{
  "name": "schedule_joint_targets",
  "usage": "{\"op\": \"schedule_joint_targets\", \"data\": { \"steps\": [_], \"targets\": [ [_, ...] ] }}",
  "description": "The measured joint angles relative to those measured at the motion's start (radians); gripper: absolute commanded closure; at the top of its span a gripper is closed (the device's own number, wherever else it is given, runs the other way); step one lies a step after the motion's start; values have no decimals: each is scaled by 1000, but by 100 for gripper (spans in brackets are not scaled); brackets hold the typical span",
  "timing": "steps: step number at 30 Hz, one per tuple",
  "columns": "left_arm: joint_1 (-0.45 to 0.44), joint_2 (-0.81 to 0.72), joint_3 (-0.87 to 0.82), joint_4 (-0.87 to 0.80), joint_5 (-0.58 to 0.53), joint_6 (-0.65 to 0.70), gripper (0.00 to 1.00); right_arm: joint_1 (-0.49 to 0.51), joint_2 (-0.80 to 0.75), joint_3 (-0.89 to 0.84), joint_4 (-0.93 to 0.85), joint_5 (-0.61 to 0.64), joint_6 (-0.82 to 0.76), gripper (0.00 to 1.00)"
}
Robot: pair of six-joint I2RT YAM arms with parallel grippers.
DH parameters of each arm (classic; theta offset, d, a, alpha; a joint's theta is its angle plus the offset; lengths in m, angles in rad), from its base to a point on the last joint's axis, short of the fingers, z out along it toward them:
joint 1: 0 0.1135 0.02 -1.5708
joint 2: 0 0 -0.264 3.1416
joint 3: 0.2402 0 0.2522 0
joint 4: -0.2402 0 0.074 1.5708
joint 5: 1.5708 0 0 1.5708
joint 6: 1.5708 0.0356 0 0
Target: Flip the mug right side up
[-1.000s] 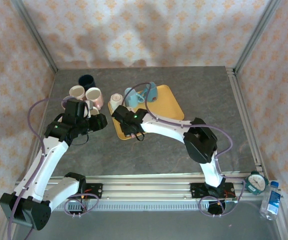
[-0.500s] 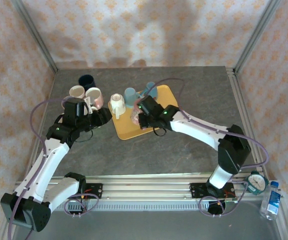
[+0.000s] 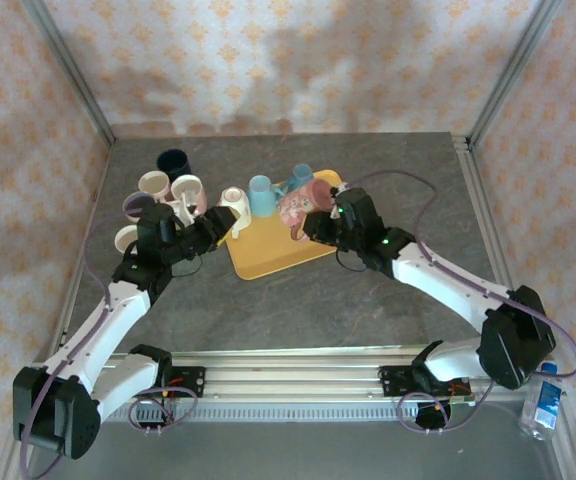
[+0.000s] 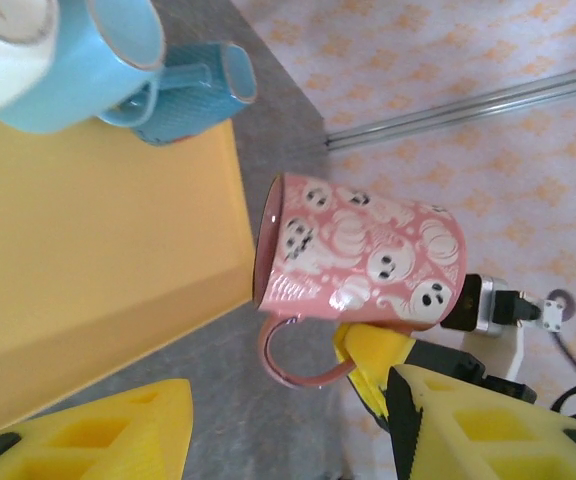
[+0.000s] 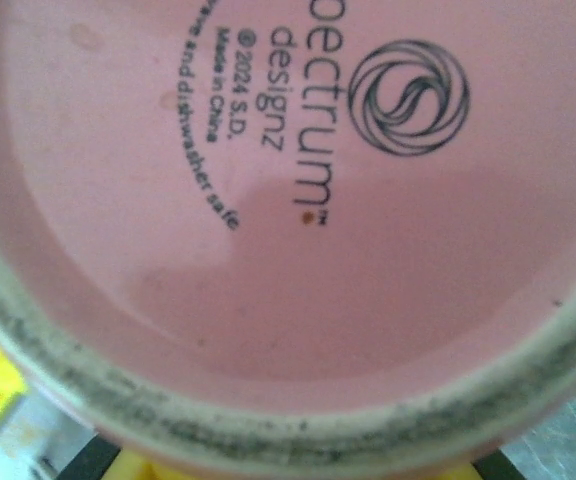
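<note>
My left gripper is moving toward the pink mug's handle [image 4: 278,373] and should keep going until its open fingers are on both sides of it, because the handle's rim end [image 4: 275,326] is free of my right gripper.
The mug [image 3: 296,205] is pink with white ghost prints and hangs in the air over the right part of the yellow tray [image 3: 273,255]. It lies on its side [image 4: 368,255], mouth toward the tray and handle hanging down. My right gripper [image 3: 316,215] is shut on its handle, one yellow finger [image 4: 368,355] under the body. In the right wrist view the mug's printed pink underside [image 5: 288,190] is right against the lens. My left gripper [image 3: 208,233] hovers at the tray's left corner, open [image 4: 288,440] with nothing between its fingers.
A white mug [image 3: 233,203] and two blue mugs [image 3: 260,190] [image 3: 301,178] stand at the tray's far edge. Several more mugs cluster at the back left, among them a dark blue one [image 3: 173,161]. A water bottle [image 3: 545,398] lies at the front right.
My right arm has lifted the pink mug off the tray and carried it right and back, tipping it onto its side. The left gripper has stayed by the white mug, shifting slightly.
</note>
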Motion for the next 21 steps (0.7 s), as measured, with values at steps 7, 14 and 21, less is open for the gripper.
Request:
{"op": "schedule_joint_targets", "data": {
  "steps": [7,14,21],
  "targets": [
    [-93,58,2,166,0,-77,46,-50,-74,-85,274,-66,131,100],
    [-119,116,25,302,-1,-156,45,-66,-114,-140,494,-94,233,100],
    [-179,125,115,329,-1,-176,45,-66,-114,-150,628,-119,305,100]
  ]
}}
